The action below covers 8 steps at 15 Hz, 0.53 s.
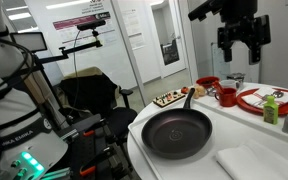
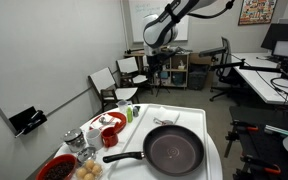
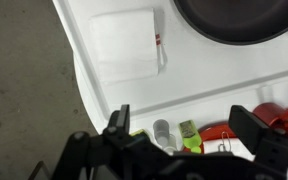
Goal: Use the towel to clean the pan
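The robot's open gripper hangs over the green bottle (image 1: 270, 109) and red plate, away from the towel, so it should swing back over the white towel (image 1: 259, 161) before it goes down to grasp the towel.
The black pan (image 1: 177, 132) lies on the white table in both exterior views (image 2: 174, 150), its long handle pointing away from the towel. It shows at the top edge of the wrist view (image 3: 234, 20). The white towel (image 1: 249, 160) lies folded flat on the table beside the pan, also in the wrist view (image 3: 127, 42). My gripper (image 1: 241, 50) hangs high above the table's far side, open and empty, well apart from the towel and pan. It also shows in an exterior view (image 2: 152, 48) and in the wrist view (image 3: 182, 125).
A red plate (image 1: 269, 98), a red bowl (image 1: 208, 85), a red cup (image 1: 226, 96) and a green bottle (image 1: 271, 110) crowd the table side under my gripper. A small tray of food (image 1: 169, 99) stands by the pan handle. The rounded table edge (image 3: 84, 80) is next to the towel.
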Each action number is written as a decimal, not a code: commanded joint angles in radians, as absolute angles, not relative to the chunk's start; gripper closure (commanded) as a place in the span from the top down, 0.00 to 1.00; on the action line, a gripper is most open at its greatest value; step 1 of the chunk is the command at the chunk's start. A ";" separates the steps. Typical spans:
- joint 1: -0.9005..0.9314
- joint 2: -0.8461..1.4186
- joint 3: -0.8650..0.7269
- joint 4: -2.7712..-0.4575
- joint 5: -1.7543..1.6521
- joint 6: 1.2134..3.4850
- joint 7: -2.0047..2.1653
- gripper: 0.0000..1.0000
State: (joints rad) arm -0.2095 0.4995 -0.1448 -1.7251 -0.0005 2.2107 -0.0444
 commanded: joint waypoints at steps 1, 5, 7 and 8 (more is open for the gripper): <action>-0.241 0.595 -0.136 -1.615 0.023 2.181 -0.071 1.00; -0.233 0.574 -0.144 -1.666 0.003 2.210 -0.049 1.00; -0.232 0.573 -0.144 -1.666 0.003 2.210 -0.049 1.00; -0.232 0.573 -0.144 -1.666 0.003 2.210 -0.049 1.00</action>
State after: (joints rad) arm -0.2303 0.5722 -0.1445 -1.6695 0.0032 2.2130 -0.0486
